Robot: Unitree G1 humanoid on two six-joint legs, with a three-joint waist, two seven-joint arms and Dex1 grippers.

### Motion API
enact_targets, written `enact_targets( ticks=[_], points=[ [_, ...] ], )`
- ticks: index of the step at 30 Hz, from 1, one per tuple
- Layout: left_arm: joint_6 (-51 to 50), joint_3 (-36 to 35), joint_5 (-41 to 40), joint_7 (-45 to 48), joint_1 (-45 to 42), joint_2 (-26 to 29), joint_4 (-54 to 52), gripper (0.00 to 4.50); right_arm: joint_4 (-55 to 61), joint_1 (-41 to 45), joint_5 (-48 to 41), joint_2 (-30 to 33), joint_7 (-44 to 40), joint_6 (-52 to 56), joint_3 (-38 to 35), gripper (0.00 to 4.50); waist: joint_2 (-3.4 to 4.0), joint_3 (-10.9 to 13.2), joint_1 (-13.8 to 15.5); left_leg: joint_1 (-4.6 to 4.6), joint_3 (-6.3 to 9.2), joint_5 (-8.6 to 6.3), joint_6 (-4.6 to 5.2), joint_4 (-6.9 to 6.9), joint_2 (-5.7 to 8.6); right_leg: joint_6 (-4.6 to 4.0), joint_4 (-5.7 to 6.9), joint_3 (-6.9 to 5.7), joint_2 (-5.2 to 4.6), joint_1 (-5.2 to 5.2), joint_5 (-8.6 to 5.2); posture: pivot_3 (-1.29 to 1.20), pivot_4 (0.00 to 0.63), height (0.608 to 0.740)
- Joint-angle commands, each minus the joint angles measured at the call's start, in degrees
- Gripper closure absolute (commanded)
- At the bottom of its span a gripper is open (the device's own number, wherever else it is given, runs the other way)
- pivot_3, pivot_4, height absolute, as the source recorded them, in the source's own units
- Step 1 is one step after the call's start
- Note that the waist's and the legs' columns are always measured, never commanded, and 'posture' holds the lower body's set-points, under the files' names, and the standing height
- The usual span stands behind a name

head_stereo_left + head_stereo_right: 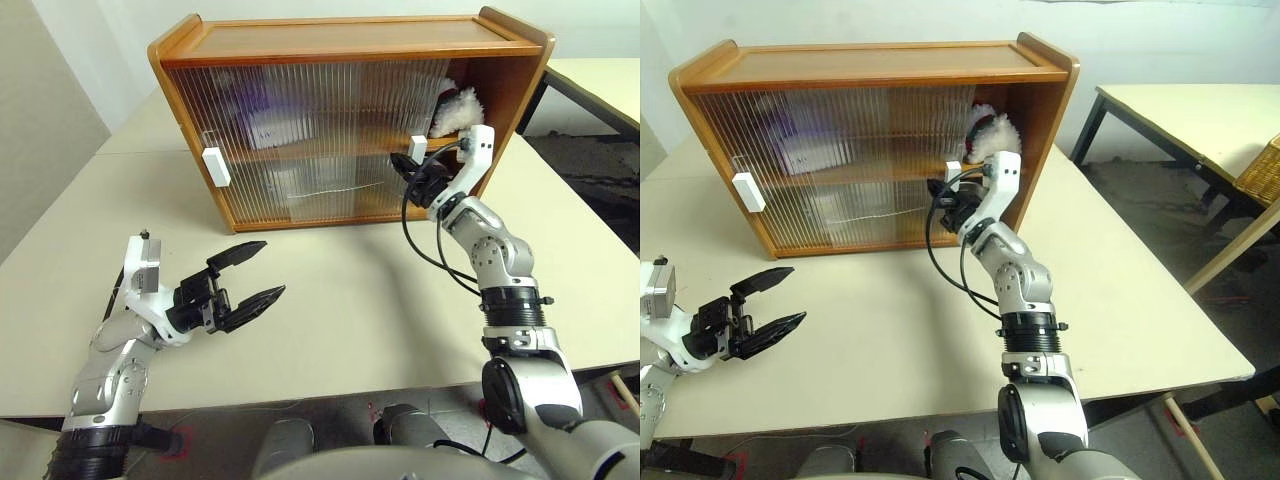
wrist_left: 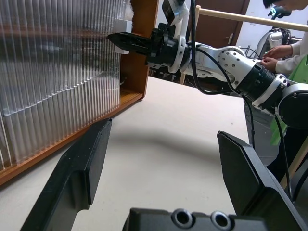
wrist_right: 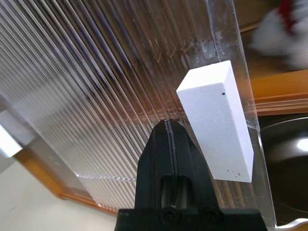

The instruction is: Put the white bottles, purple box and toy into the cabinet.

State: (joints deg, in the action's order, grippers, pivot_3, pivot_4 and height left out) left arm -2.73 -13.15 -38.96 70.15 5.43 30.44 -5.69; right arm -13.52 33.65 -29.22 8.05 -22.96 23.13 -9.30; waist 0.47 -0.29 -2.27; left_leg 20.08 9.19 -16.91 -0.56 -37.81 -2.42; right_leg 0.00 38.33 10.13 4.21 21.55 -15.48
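The robot's shut right gripper meets the white handle's side away from the open gap, so it should keep pushing the door until it reaches the cabinet's side.
The brown cabinet stands at the back of the table, its two ribbed sliding doors covering all but a narrow gap at its right end. In that gap the toy shows as white plush with a bit of red. A lilac blur behind the doors on the upper shelf is the purple box. The white bottles are hidden behind the ribbed doors. My right gripper is shut, its tip against the left side of the right door's white handle. My left gripper hovers open over the table's front left, holding nothing.
The left door's white handle sits near the cabinet's left end. A dark round bowl lies on the lower shelf in the gap. A second table and a wicker basket stand at the right. A person sits beyond.
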Motion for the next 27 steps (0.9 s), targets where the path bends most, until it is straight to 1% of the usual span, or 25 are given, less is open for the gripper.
enact_targets(
  ticks=[1, 6, 19, 27],
  points=[
    [-0.2, 0.3, 0.3, 0.5, -0.7, 0.5, 0.9, 0.00, -0.5, -1.0, 1.4, 2.8, 3.2, -2.0, -4.3, 4.45, 0.00, 0.0, 0.0, 0.00, 0.00, 0.00, 0.00, 0.00, 0.00, 0.01, 0.00, 0.00, 0.00, -0.01, 0.01, -0.06, 0.000, 0.740],
    [-0.2, 0.2, 0.3, 1.0, -1.4, 0.6, 1.6, 0.00, -0.5, -1.8, 1.2, 4.8, 3.6, -2.6, -5.3, 4.45, 0.00, 0.0, -0.1, -0.01, -0.01, 0.01, 0.02, -0.04, 0.01, 0.12, -0.02, 0.05, -0.01, -0.03, 0.07, -0.07, 0.000, 0.740],
    [-0.4, 0.1, 0.5, 1.6, -2.0, 1.0, 2.2, 0.00, -5.9, -1.1, 3.4, 9.8, 4.1, -7.0, -7.6, 4.45, 0.02, 0.0, -1.0, 0.03, -0.05, 0.03, 0.05, 0.01, 0.00, 0.25, -0.04, 0.11, 0.01, -0.27, 0.08, -0.07, 0.000, 0.740],
    [-0.5, -0.2, 0.3, 1.7, -1.8, 1.2, 2.4, 0.00, -4.8, -2.2, 3.9, 10.5, 5.3, -6.7, -7.9, 4.45, 0.02, 0.0, -1.0, -0.02, -0.04, 0.03, 0.06, -0.01, 0.01, 0.27, -0.12, 0.11, -0.02, -0.24, 0.08, -0.08, 0.000, 0.740]
  ],
)
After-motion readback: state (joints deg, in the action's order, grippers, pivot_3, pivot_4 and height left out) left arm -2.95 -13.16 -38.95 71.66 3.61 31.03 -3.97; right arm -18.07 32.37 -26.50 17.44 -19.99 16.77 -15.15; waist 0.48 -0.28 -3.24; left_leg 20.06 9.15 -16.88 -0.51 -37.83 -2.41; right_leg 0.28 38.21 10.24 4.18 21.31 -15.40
